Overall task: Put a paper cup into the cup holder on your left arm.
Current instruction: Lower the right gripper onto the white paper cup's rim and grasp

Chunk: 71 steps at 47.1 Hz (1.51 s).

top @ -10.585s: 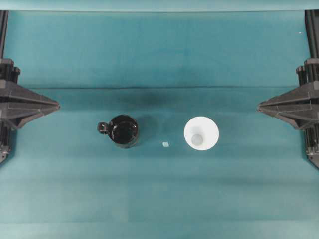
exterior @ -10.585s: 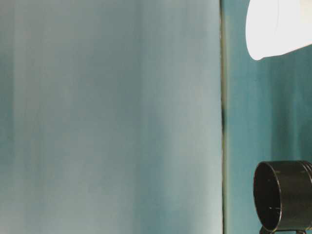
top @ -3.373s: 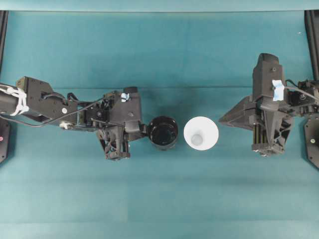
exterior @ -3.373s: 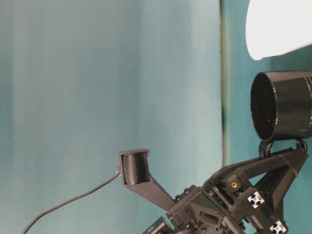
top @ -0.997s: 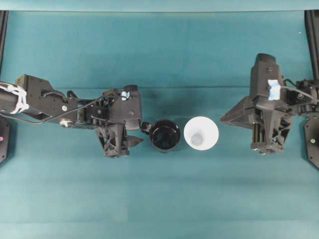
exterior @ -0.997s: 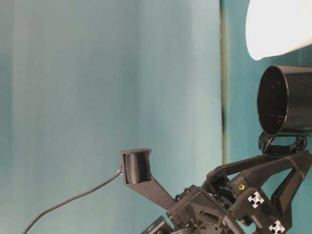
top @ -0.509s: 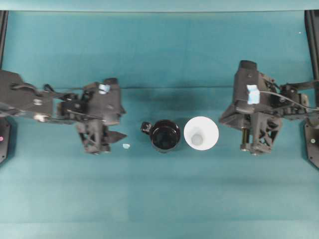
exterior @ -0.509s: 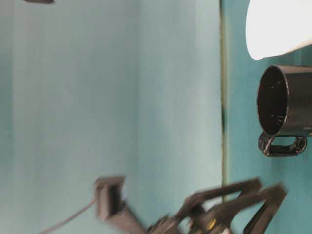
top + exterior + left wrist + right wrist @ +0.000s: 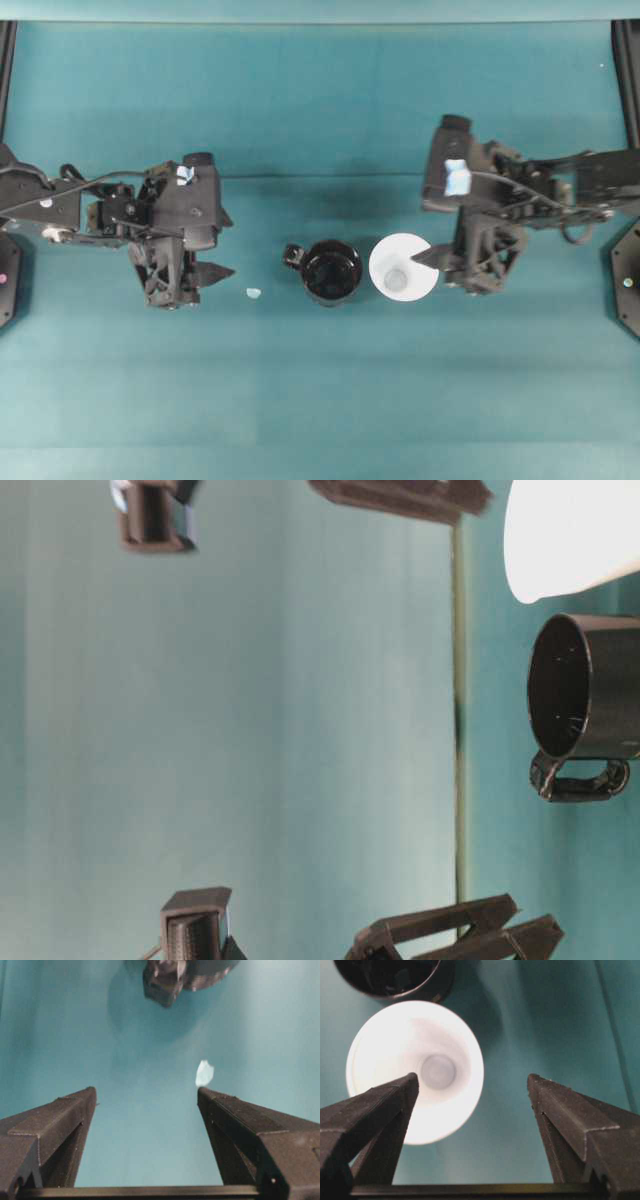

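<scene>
The paper cup's rim (image 9: 403, 239) is wider than the black cup holder's opening (image 9: 332, 270), so I expect the cup's rim to stay on the upper side of the cup holder when I lower the cup.
The white paper cup (image 9: 403, 268) stands upright on the teal cloth, close beside the black cup holder (image 9: 332, 272), whose handle (image 9: 292, 255) points left. My right gripper (image 9: 422, 232) is open at the cup's right rim. In the right wrist view one finger (image 9: 380, 1110) overlaps the paper cup (image 9: 440, 1050), and the other is over bare cloth. My left gripper (image 9: 222, 250) is open and empty, well left of the holder. The left wrist view shows only cloth between the fingers of the left gripper (image 9: 146, 1091); the holder's handle (image 9: 162, 982) is far ahead.
A small white scrap (image 9: 253, 293) lies on the cloth between the left gripper and the holder, by the right fingertip in the left wrist view (image 9: 204, 1073). A seam in the cloth (image 9: 320, 177) runs across behind both arms.
The left arm has pulled back leftward from the holder's handle, leaving the holder standing on the cloth. The right arm has moved left to the paper cup and opened its jaws.
</scene>
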{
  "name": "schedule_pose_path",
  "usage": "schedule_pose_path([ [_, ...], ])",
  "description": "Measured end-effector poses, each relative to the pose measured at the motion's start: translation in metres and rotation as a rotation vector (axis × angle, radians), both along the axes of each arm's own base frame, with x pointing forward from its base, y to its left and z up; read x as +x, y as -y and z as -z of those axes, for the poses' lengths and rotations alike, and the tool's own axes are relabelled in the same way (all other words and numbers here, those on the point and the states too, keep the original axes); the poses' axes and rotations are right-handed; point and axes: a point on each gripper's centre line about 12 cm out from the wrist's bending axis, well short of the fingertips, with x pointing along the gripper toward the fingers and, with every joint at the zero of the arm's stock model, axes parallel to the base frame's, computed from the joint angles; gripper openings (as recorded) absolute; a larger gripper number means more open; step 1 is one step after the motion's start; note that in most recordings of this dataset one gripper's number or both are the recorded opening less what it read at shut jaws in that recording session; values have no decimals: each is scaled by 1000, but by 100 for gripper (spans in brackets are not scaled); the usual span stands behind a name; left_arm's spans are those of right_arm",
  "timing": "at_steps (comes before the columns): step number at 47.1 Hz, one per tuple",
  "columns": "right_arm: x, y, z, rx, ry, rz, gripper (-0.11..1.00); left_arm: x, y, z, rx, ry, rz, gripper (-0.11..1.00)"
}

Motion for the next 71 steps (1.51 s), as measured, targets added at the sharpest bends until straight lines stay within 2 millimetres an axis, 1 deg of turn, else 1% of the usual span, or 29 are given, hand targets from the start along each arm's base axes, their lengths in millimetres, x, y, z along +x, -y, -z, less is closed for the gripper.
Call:
schedule_pose_path([
  [3,5,1,4,0,-8,-1,93,-2,0,1,0,-3,0,89],
  [8,7,4,11,2,-26,8,93,-5,0,2,0,-6,0,88],
  [18,6,11,14,3,-32,30,93,-6,0,2,-1,-8,0,88],
  [25,4,11,17,4,-44,31,93,-6,1,2,0,-6,0,88],
  [30,2,10,25,9,-68,32,93,-7,1,2,-1,-8,0,88],
  [42,3,11,34,13,-97,32,93,-6,1,2,0,-6,0,88],
  [47,3,10,38,16,-111,33,91,-7,1,2,-1,-8,0,88],
  [51,3,10,41,17,-122,32,88,-7,1,2,0,-6,0,88],
  [56,4,8,42,19,-123,26,78,-8,1,3,-1,-11,0,88],
  [60,6,5,41,24,-116,23,57,-8,1,4,-1,-12,0,88],
  [66,10,0,39,28,-106,12,22,-8,1,4,-1,-12,0,88],
  [69,11,-1,38,31,-103,11,9,-9,1,4,-1,-12,0,88],
  [71,12,-3,37,33,-98,8,3,-9,1,4,0,-11,1,88],
])
